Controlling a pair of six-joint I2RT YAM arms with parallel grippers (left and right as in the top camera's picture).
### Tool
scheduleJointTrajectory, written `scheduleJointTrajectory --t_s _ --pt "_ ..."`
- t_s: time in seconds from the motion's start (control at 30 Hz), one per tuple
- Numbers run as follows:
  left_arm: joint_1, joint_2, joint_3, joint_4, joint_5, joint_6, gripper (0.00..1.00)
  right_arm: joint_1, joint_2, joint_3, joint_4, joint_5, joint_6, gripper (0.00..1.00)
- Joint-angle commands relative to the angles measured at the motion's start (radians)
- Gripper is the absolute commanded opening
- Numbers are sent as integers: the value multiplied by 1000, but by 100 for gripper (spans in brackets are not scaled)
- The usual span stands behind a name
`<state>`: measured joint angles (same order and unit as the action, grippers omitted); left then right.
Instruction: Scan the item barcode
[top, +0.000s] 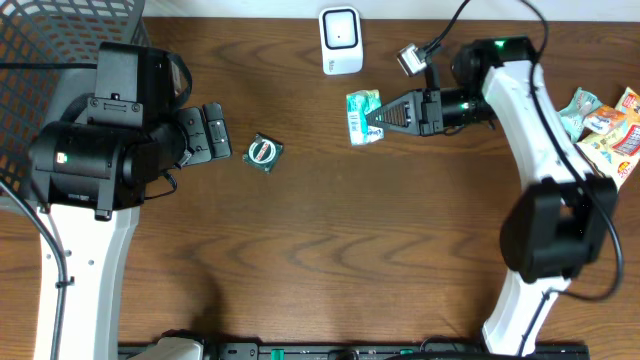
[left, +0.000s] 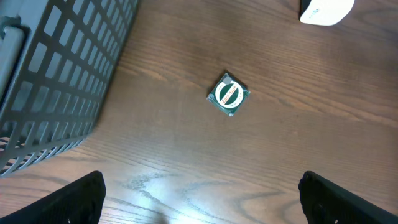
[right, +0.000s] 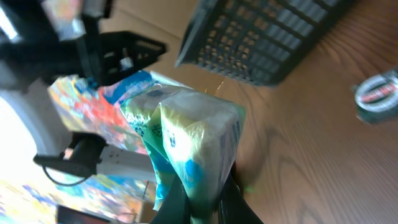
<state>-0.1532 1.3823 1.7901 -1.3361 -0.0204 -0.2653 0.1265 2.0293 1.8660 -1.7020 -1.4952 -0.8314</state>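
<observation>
The packet's white printed panel (top: 355, 123) faces up, short of the white barcode scanner, so next my right gripper tilts the packet down, bringing it over the scanner's window (top: 341, 28).
My right gripper (top: 376, 118) is shut on the end of a green, blue and white packet (top: 362, 116), holding it just below the white barcode scanner (top: 340, 40). In the right wrist view the packet (right: 193, 137) sticks up from between the closed fingers (right: 177, 208) of that gripper (right: 204, 202). A white barcode patch shows on the face visible from overhead. My left gripper (top: 215, 132) stands open and empty, left of a small square green item (top: 265, 153). Seen from the left wrist, that item (left: 228, 94) lies well ahead of the wide-apart fingers (left: 81, 199).
A grey mesh basket (top: 60, 40) fills the far left corner, also seen as the basket (left: 56, 81) beside the left arm. Several colourful snack packets (top: 605, 125) lie at the right edge. The right arm's cable loops out at the back.
</observation>
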Motion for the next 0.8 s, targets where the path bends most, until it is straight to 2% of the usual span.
scheduleJointTrajectory --t_s 0.0,0.6,0.67,0.77 --pt "3 -2 -6 -3 6 -2 98 32 -54 11 0 -10 12 1" --pt "3 -2 -6 -3 6 -2 98 63 -59 2 13 9 7 1" --pt "3 -2 -6 -3 6 -2 98 64 -59 2 51 41 8 2" --pt "3 -2 -6 -3 6 -2 98 85 -59 2 149 195 63 2"
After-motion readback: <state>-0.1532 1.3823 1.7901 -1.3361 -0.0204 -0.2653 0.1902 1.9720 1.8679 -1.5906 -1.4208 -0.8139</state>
